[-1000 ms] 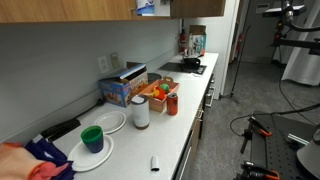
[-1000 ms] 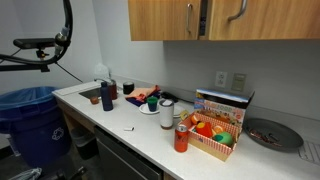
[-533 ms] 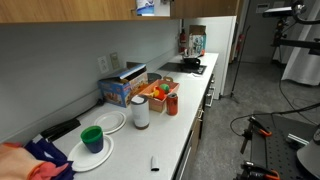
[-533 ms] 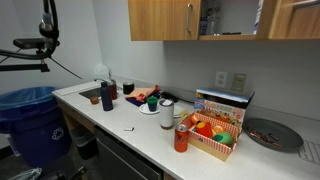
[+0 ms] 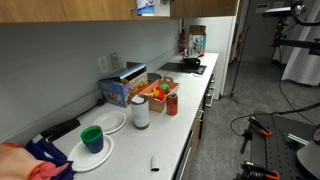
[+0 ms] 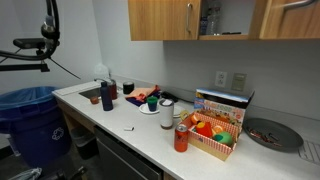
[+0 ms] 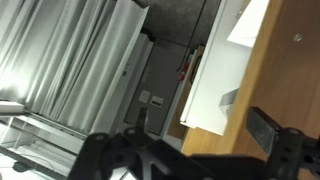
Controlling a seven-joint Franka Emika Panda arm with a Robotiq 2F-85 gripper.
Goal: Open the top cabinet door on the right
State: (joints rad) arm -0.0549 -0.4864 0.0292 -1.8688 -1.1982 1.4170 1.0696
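Note:
The top cabinet door [image 6: 291, 20] is still partway across the cabinet opening, so the robot's gripper should turn back and push the door's inner side [image 7: 288, 82] to swing it wide open.
The top cabinet door [image 6: 290, 24] is a light-brown wood panel with a silver handle [image 6: 296, 5]. It stands swung open, and the white cabinet inside [image 6: 230, 16] shows to its left. In the wrist view the door's wood face [image 7: 262, 70] fills the right side, next to a white inner panel [image 7: 222, 75]. My gripper [image 7: 202, 124] is seen only in the wrist view. Its two dark fingers are wide apart in front of the wood, with nothing between them. The handle is not visible in the wrist view.
A closed cabinet door [image 6: 160, 18] hangs to the left of the opening. On the white counter [image 6: 120, 118] stand a red-and-orange box [image 6: 215, 138], a red can [image 6: 181, 138], a blue cup [image 6: 107, 95] and plates [image 5: 92, 152]. A blue bin [image 6: 30, 120] stands beside the counter.
The top cabinet door has swung from nearly shut to wide open towards the right, uncovering the cabinet inside. The things on the counter have not moved.

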